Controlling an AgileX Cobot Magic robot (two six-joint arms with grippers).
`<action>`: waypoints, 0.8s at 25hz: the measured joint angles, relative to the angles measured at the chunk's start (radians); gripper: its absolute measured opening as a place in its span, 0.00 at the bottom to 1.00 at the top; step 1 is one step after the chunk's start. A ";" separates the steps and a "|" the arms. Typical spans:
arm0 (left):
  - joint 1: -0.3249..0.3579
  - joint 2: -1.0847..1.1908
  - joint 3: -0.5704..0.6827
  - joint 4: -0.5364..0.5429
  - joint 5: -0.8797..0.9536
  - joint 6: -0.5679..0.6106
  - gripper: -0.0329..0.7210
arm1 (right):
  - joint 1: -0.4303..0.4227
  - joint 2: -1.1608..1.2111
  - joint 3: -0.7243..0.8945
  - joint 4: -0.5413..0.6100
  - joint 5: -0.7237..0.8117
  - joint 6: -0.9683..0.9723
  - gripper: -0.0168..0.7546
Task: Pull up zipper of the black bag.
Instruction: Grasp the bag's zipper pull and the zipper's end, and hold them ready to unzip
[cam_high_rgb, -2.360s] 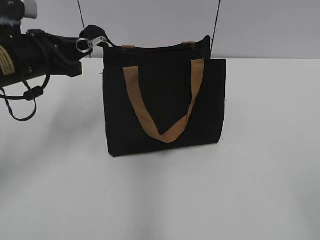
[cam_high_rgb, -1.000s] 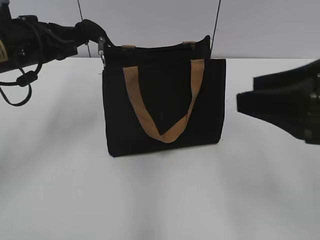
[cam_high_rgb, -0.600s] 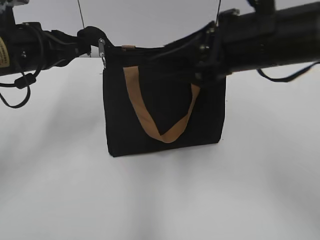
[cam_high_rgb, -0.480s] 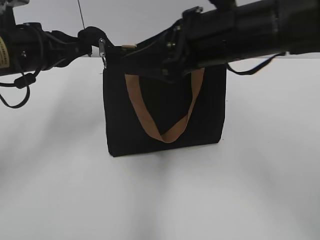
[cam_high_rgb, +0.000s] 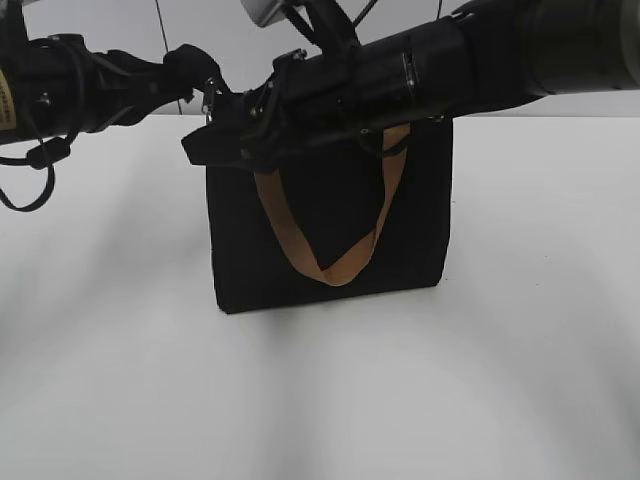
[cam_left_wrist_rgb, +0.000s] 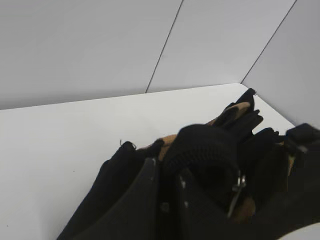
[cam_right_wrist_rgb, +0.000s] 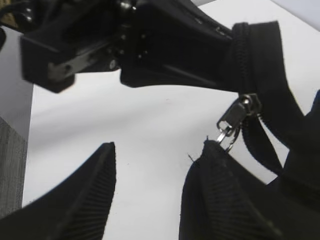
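I expect the silver pull tab (cam_right_wrist_rgb: 233, 118) to slide across the bag's top and close the zipper strips (cam_right_wrist_rgb: 267, 137) behind it when I pull, because they are apart beyond the pull tab.
The black bag (cam_high_rgb: 420, 220) stands upright on the white table with a tan handle (cam_high_rgb: 290, 235) hanging down its front. My left gripper (cam_high_rgb: 198, 82) is shut on the zipper's fabric end at the bag's top left corner; it also shows in the left wrist view (cam_left_wrist_rgb: 167, 172). The silver pull tab (cam_right_wrist_rgb: 234, 120) hangs at that end of the zipper (cam_right_wrist_rgb: 242, 55) and shows in the left wrist view (cam_left_wrist_rgb: 237, 189) too. My right gripper (cam_right_wrist_rgb: 155, 195) is open and empty. Its right finger is just below the pull tab. In the exterior view the right gripper (cam_high_rgb: 215, 142) lies across the bag's top.
The white table (cam_high_rgb: 320, 400) spreads around the bag. A grey panelled wall (cam_left_wrist_rgb: 100, 45) stands behind. My right arm (cam_high_rgb: 480, 60) covers the bag's top edge.
My right arm has swept in from the right and moved leftward along the bag's top to its left corner. My left gripper has kept its hold at that corner.
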 joint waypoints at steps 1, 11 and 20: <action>0.000 -0.005 0.000 0.007 0.000 0.000 0.07 | 0.000 0.016 -0.010 0.000 -0.002 0.006 0.56; 0.000 -0.043 -0.001 0.039 -0.007 -0.009 0.07 | 0.001 0.053 -0.021 0.002 -0.064 0.036 0.56; 0.000 -0.043 -0.001 0.071 -0.007 -0.014 0.07 | 0.002 0.053 -0.021 0.125 -0.093 0.041 0.54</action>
